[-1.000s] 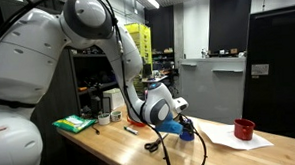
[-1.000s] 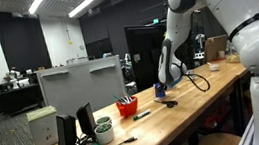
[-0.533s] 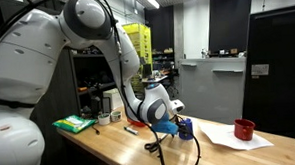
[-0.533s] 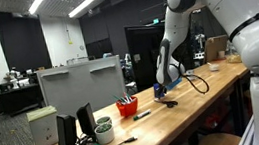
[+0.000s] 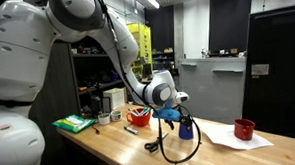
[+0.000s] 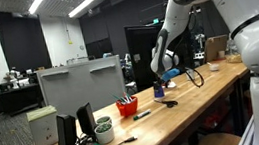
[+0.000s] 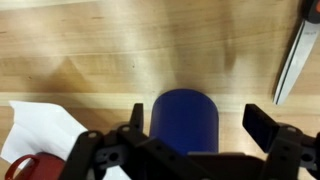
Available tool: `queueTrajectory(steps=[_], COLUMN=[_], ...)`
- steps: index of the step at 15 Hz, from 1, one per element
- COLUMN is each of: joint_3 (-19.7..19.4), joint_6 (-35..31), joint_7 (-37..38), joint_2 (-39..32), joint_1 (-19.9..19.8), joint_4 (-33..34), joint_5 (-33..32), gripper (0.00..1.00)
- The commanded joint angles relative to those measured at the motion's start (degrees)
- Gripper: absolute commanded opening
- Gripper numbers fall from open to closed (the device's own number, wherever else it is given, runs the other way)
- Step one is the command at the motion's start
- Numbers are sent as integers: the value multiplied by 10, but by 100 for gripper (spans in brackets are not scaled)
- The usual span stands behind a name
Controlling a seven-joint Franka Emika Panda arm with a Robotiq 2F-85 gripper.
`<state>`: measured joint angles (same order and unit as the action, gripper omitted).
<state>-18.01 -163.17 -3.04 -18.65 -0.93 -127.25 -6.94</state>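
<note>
The dark blue cup (image 5: pixel 186 128) is farther out than my hanging gripper, so next I reach out more and center the open fingers around the cup's top (image 7: pixel 185 118) before I close them.
A dark blue cup (image 7: pixel 185 120) stands on the wooden table (image 7: pixel 100 50), seen from above in the wrist view. My gripper (image 7: pixel 200 125) is open, with its two fingers on either side of the cup. The left finger is close to the cup and the right finger is well apart from it. In both exterior views the gripper (image 5: pixel 178 114) (image 6: pixel 166 77) hangs just above the cup (image 5: pixel 186 130) (image 6: pixel 161 91). A black cable loops down around the cup.
A red mug (image 5: pixel 245 129) (image 7: pixel 25 168) sits on white paper (image 5: pixel 222 138) (image 7: pixel 35 130). A red bowl (image 5: pixel 139 116) (image 6: pixel 126 106), a pen (image 5: pixel 152 144), a green object (image 5: pixel 74 123) and a pair of speakers (image 6: pixel 81 86) are on the table. A metal tool (image 7: pixel 295 55) lies nearby.
The arm has lifted the gripper up from the table; the blue cup stays on the wood below it.
</note>
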Motion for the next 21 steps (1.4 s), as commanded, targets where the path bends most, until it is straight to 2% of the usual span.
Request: queueTrajectory(steps=[1,6,10,14,21], joint_3=[28,71,83,83,93], joint_6=[104,239,316,373,421], joint_7=[10,-13,-21,-17,-24], joint_2=[29,0,-31,-69,-126], joint_1=[-27,-70,-96,-113,-133], joint_4=[46,148,211,261,319], joint_5=[1,50,75,79,82], gripper=[100,100,100,100,100])
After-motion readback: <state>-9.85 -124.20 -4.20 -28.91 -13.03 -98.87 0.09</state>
